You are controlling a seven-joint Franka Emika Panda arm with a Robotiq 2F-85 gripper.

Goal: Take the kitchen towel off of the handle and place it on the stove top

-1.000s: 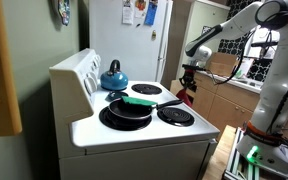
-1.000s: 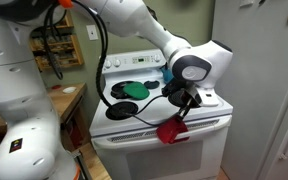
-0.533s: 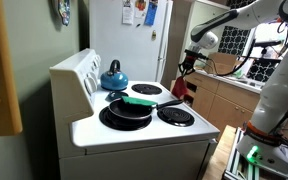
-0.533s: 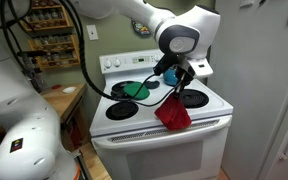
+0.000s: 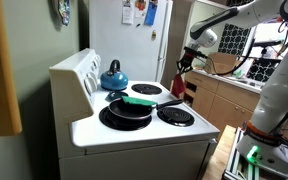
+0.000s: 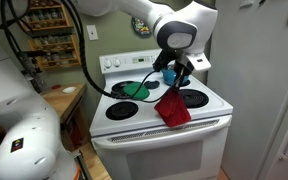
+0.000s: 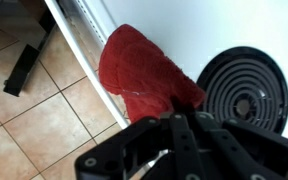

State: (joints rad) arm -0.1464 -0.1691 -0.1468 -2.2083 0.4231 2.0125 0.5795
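Note:
The towel's lower end point(image 6: 173, 119) hangs down beyond the front edge of the stove, so the robot's gripper should raise it clear and set it down on the white space point(image 6: 147, 108) next to the burners.
The red kitchen towel point(image 6: 172, 108) hangs from my gripper point(image 6: 174, 82) above the front edge of the white stove top point(image 6: 134, 118). It shows in an exterior view point(image 5: 180, 84) beside the stove and in the wrist view point(image 7: 139, 73), draped over the stove's front edge next to a burner point(image 7: 250, 88). My gripper point(image 7: 180, 112) is shut on the towel's upper end. The oven handle runs along the stove front point(image 7: 84, 45).
A black pan with a round green object on it sits on a back burner, and a blue kettle point(image 5: 113, 75) at the back. A fridge point(image 5: 134, 40) stands behind the stove. Wooden cabinets point(image 5: 219, 100) and tiled floor point(image 7: 39, 110) lie alongside.
My gripper has lifted the red towel from below the stove's front up and inward, over the stove's front edge.

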